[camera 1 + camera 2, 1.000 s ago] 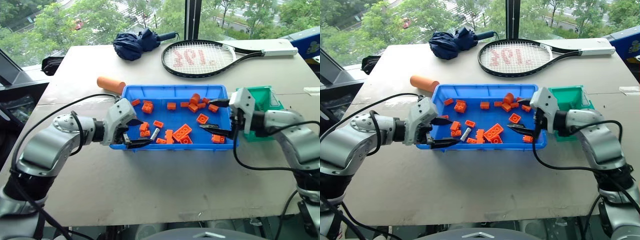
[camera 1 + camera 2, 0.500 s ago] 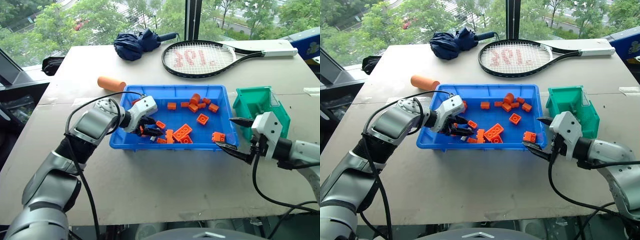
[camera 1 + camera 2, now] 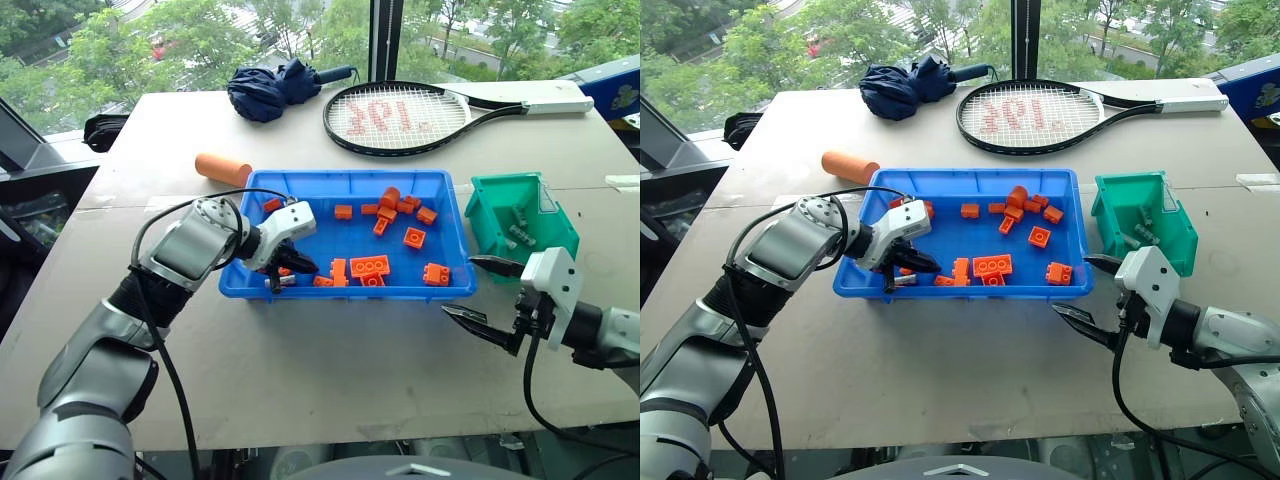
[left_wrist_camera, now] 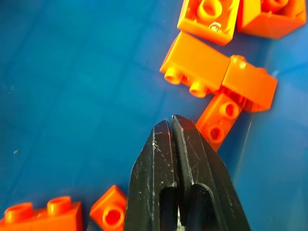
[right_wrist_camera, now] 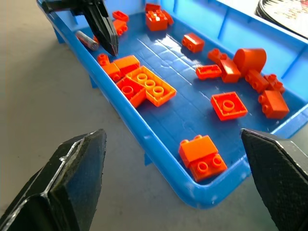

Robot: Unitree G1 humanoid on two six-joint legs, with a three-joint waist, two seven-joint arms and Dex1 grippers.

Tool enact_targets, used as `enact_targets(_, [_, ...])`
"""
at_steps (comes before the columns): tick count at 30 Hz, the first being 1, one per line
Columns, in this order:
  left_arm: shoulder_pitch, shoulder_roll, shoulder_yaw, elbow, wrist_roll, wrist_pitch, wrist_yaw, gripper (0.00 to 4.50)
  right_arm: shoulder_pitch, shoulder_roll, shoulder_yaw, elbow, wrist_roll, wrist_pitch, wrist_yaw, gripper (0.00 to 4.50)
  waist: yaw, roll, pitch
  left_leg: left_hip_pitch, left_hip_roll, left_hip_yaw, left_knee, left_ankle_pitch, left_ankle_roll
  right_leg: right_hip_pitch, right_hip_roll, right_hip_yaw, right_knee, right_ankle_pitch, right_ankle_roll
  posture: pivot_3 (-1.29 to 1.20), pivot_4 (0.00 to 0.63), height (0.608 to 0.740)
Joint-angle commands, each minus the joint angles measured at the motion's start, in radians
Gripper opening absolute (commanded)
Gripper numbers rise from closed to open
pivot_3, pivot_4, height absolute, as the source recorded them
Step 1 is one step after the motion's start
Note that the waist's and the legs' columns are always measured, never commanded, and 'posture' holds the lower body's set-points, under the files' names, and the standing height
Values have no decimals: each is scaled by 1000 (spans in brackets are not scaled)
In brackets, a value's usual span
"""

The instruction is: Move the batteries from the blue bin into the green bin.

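Observation:
I should open my left gripper's shut fingers, pull back and close around the battery, because they reach past the battery [image 3: 283,281] by the blue bin's front side.
The blue bin [image 3: 346,180] sits mid-table with orange toy bricks [image 3: 370,265] scattered in it. My left gripper [image 3: 286,268] reaches into its front-left corner and is shut; in the left wrist view its fingertips [image 4: 169,126] meet with nothing between them. One silver battery [image 5: 87,40] lies on the bin floor right beside those fingers, also seen as a battery [image 3: 288,281] by the front wall. The green bin [image 3: 553,233] stands to the right with grey batteries [image 3: 517,236] inside. My right gripper [image 3: 481,290] is open over the table, just off the blue bin's front-right corner.
A big orange cylinder [image 3: 222,167] lies behind the blue bin's left corner. A tennis racket [image 3: 400,116] and a folded dark umbrella [image 3: 272,88] lie at the back of the table. Bare tabletop [image 3: 330,370] stretches in front of the bins.
My left gripper went from open to shut and moved deeper into the bin's front-left corner. The battery slid left toward that corner. My right gripper drew back out of the blue bin.

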Motion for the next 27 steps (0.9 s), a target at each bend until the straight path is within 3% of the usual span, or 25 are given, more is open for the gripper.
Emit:
enact_targets(1, [9, 24, 51, -42, -8, -7, -14, 46, -31, -19, -12, 4, 16, -39, 20, 4500, 1, 0, 0, 0, 0, 0, 0, 0, 0, 0, 0, 0, 0, 0, 0, 0, 150, 740])
enact_targets(6, [17, 40, 98, -80, -23, -36, -36, 46, -53, -22, -2, 25, 30, -60, 42, 4500, 4, 0, 0, -1, 0, -1, 1, 0, 0, 0, 0, 0, 0, 0, 0, 0, 150, 740])
enact_targets(10, [29, 93, 104, -110, -30, -66, -98, 1237, -68, -15, 6, 40, 42, -78, 58, 4500, 7, 0, 0, -1, 0, -1, 3, -1, 1, 1, 0, 0, 0, 0, 0, 0, 150, 740])
enact_targets(12, [27, 113, 104, -108, -28, -83, -121, 2188, -83, -12, 12, 47, 47, -84, 62, 4500, 5, 0, 0, -1, 0, -1, 3, -1, 1, 1, 0, 0, 0, 0, 0, 0, 150, 740])
enact_targets(15, [20, 165, 78, -69, 4, -171, -204, 3277, -114, -13, 30, 62, 50, -86, 66, 4500, 5, 0, 0, -1, 0, -1, 3, -1, 1, 1, 0, 0, 0, 0, 0, 0, 150, 740])
enact_targets(19, [-13, 189, 41, 1, 57, -277, -301, 3277, -149, -13, 65, 88, 37, -98, 69, 4500, 6, 0, 0, -1, 0, 0, 3, -1, 1, 1, 0, -1, 0, 0, 0, 0, 150, 740])
enact_targets(27, [-100, 146, -58, 120, 164, -475, -393, 3277, -193, 2, 106, 103, 24, -113, 51, 4500, 17, -1, 0, -2, 0, 0, 5, -1, 2, 1, 0, -2, 0, 0, 1, 0, 150, 740])
